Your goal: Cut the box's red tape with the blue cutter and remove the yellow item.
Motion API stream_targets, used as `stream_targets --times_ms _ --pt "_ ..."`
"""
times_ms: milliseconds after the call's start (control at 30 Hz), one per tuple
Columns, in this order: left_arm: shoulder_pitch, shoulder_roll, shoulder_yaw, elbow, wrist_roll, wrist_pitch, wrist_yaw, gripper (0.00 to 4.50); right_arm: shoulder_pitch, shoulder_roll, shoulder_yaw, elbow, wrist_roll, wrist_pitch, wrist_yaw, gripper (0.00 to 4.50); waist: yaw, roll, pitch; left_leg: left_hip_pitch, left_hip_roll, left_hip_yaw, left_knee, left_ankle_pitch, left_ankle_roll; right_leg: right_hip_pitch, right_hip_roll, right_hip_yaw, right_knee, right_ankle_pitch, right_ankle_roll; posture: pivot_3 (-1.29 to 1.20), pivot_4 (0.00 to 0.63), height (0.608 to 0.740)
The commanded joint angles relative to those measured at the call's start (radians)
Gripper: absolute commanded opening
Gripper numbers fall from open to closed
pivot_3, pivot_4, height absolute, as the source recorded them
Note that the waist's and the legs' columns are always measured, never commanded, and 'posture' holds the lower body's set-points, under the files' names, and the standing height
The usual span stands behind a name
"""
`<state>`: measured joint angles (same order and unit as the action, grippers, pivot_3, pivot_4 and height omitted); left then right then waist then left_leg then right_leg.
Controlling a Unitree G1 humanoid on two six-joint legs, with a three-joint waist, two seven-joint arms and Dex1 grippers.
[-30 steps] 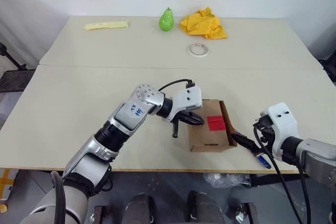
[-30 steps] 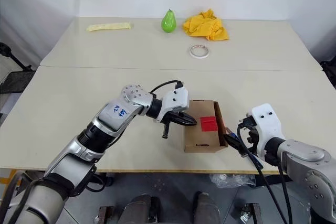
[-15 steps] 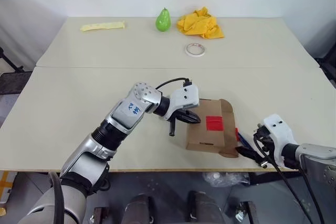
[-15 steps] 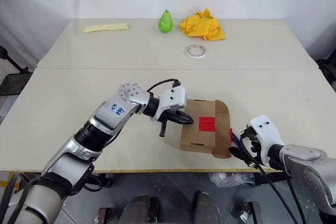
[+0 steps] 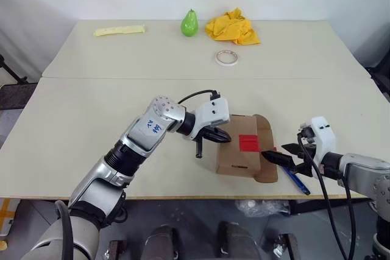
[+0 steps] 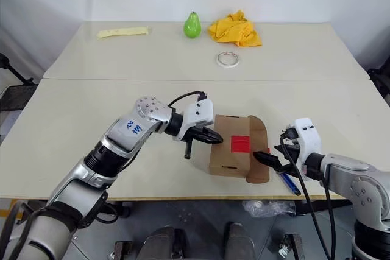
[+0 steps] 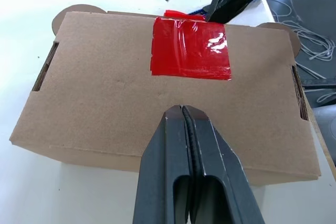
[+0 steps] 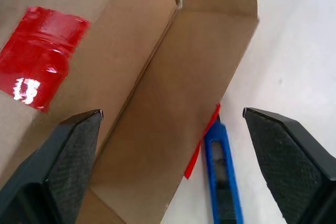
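The box should come open when I pull the flap (image 5: 266, 149), because the piece of red tape at the flap's edge (image 8: 202, 141) is cut off from the red tape on the box's top.
The box (image 5: 236, 153) lies near the table's front edge with the red tape (image 5: 248, 143) on its top face. Its right flap (image 8: 173, 129) is folded out toward the table. My left gripper (image 7: 181, 110) is shut, empty, its tips resting on the box top just short of the red tape (image 7: 190, 49). My right gripper (image 5: 275, 154) is open, its fingers spread over the folded-out flap. The blue cutter (image 8: 223, 182) lies on the table just past the flap, under the right gripper, with a strip of red tape (image 8: 202, 145) beside it. The yellow cloth is in plain view.
At the table's far side lie a pale yellow strip (image 5: 119, 30), a green pear (image 5: 189, 24), a yellow cloth (image 5: 233, 27) and a whitish tape ring (image 5: 226, 57). The table's front edge (image 5: 183, 196) runs just below the box.
The box's right flap has swung out flat toward the right. My right gripper dropped back, then moved in over that flap. The left gripper stayed shut on the box top.
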<state>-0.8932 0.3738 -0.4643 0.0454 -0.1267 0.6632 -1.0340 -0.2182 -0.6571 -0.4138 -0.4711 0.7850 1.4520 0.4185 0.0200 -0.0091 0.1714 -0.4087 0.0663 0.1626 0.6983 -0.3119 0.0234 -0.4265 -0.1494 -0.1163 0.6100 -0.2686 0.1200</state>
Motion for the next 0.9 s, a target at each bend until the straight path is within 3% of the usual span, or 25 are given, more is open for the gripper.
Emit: stream_targets --times_ms 33,267,600,900 --pt "0.028 0.020 -0.011 -0.020 0.015 0.034 0.004 0.00 -0.012 0.022 -0.039 0.023 0.036 0.050 0.005 4.47 -0.001 0.000 0.000 0.000 0.000 0.000 0.000 0.000 0.000 0.000 0.000 0.000 0.000 0.000 0.000 0.00 0.150 0.740" --pt "0.045 0.030 -0.006 -0.056 0.012 0.060 0.009 0.00 -0.083 0.106 -0.115 0.087 0.089 0.153 0.010 4.47 -0.012 0.000 0.000 0.000 0.000 0.000 0.000 0.000 0.000 0.000 0.000 0.000 0.001 0.000 0.000 0.00 0.150 0.740" --pt "0.053 0.029 -0.006 -0.081 0.008 0.075 0.014 0.00 -0.192 0.192 -0.132 0.203 0.072 0.162 -0.020 4.47 -0.024 0.001 0.000 0.001 0.000 0.001 -0.001 0.001 -0.001 0.000 0.000 0.000 0.001 0.000 0.000 0.00 0.150 0.740" --pt "0.061 0.032 -0.007 -0.085 0.008 0.065 0.013 0.00 -0.155 0.181 -0.177 0.122 0.129 0.162 -0.073 1.50 -0.022 0.001 0.000 0.001 0.000 0.001 -0.002 0.000 -0.001 -0.001 0.000 0.001 0.001 0.000 0.000 0.00 0.150 0.740"
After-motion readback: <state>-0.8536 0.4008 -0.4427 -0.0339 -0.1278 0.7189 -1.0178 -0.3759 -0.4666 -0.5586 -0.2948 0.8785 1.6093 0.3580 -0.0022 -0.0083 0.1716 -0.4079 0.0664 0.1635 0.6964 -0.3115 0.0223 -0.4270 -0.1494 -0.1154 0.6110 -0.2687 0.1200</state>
